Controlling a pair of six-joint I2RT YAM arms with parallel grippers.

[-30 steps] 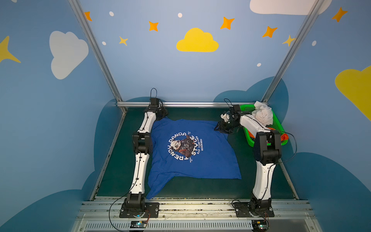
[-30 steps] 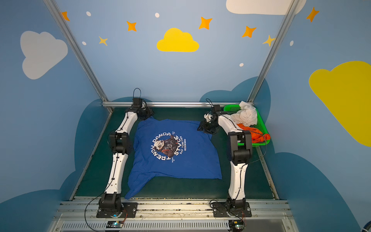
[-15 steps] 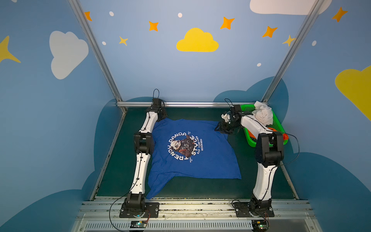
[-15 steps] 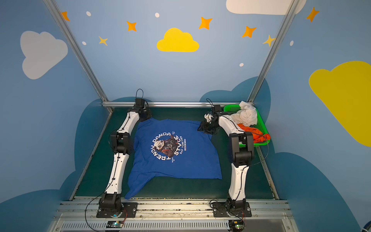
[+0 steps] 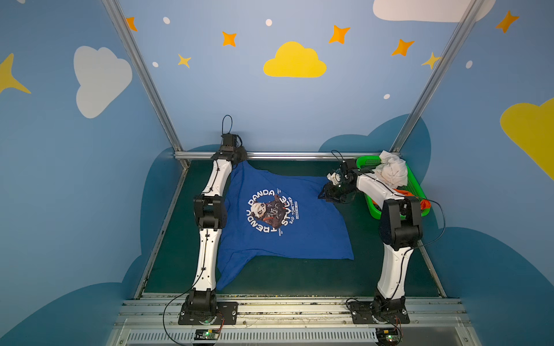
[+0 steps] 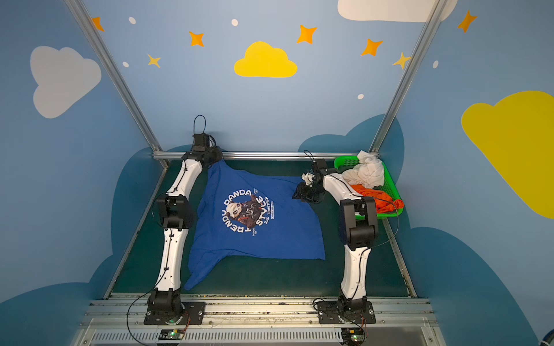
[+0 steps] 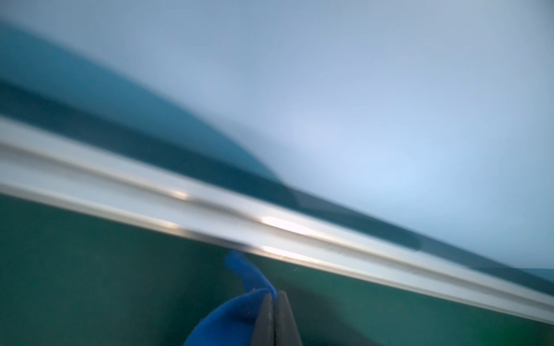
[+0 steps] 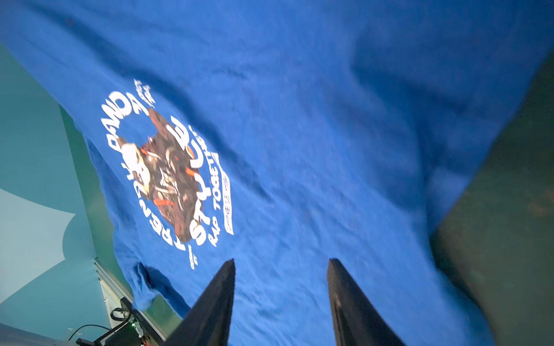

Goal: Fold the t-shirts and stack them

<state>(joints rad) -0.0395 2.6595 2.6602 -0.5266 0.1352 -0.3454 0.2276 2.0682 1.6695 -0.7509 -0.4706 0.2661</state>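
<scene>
Next, my left gripper opens its fingers, because the t-shirt's far sleeve (image 5: 244,169) is bunched narrow at them. It should then take the sleeve again and pull it straight toward the metal rail (image 5: 257,155).
The royal-blue t-shirt (image 5: 299,227) (image 6: 278,230) with the round "Trendy Panda" print lies spread on the green mat. My left gripper (image 5: 236,158) (image 7: 274,295) is shut on its far-left corner, and blue cloth (image 7: 233,317) bulges beside the closed fingers. My right gripper (image 5: 325,194) (image 8: 281,260) hovers open over the shirt's far-right corner, with blue cloth (image 8: 299,149) showing between and beyond the fingers. A crumpled white t-shirt (image 5: 392,170) (image 6: 368,172) and an orange t-shirt (image 5: 425,204) (image 6: 374,199) sit in the basket.
A green mesh basket (image 5: 371,209) (image 6: 341,161) stands at the far right, close behind my right arm. A metal rail (image 5: 284,155) (image 7: 269,227) runs along the mat's far edge, just beyond my left gripper. Blue walls enclose the sides.
My left gripper has closed on the shirt's far-left corner and drawn it toward the far rail. The right gripper's jaws have narrowed slightly; that arm has barely moved.
</scene>
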